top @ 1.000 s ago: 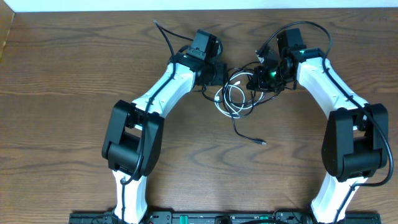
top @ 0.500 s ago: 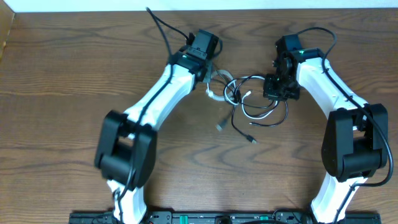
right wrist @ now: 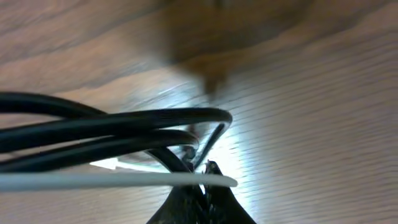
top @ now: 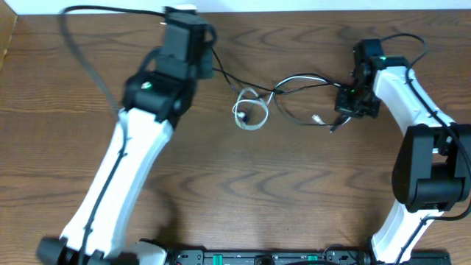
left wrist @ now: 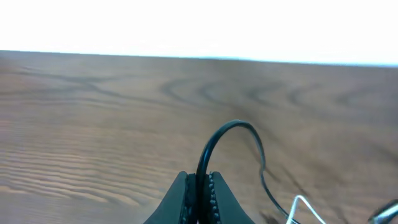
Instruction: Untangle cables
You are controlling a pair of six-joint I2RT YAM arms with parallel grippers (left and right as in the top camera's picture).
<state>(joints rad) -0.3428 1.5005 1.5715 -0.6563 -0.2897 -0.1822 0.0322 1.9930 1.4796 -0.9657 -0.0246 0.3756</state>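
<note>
The black cable is tight where it crosses the white cable. Next, I ease my left gripper back and grip the strands of cable beside the white coil.
My left gripper is at the far left-centre of the table, shut on the black cable, which arches up out of the jaws. The black cable stretches taut across to my right gripper. In the right wrist view the jaws are shut on a black strand, and the white cable lies across the fingertips. The white cable's small coil rests on the table between the arms, still crossed by black strands. Loose plug ends hang by the right gripper.
A thicker black robot wire arcs from the left arm at the back left and another loops over the right arm. The wooden table extends in front of both arms. The back edge meets a white wall.
My left arm swung up and left, pulling the black cable out. My right gripper moved right with its strands. The bundle has stretched apart, leaving the white coil in the middle.
</note>
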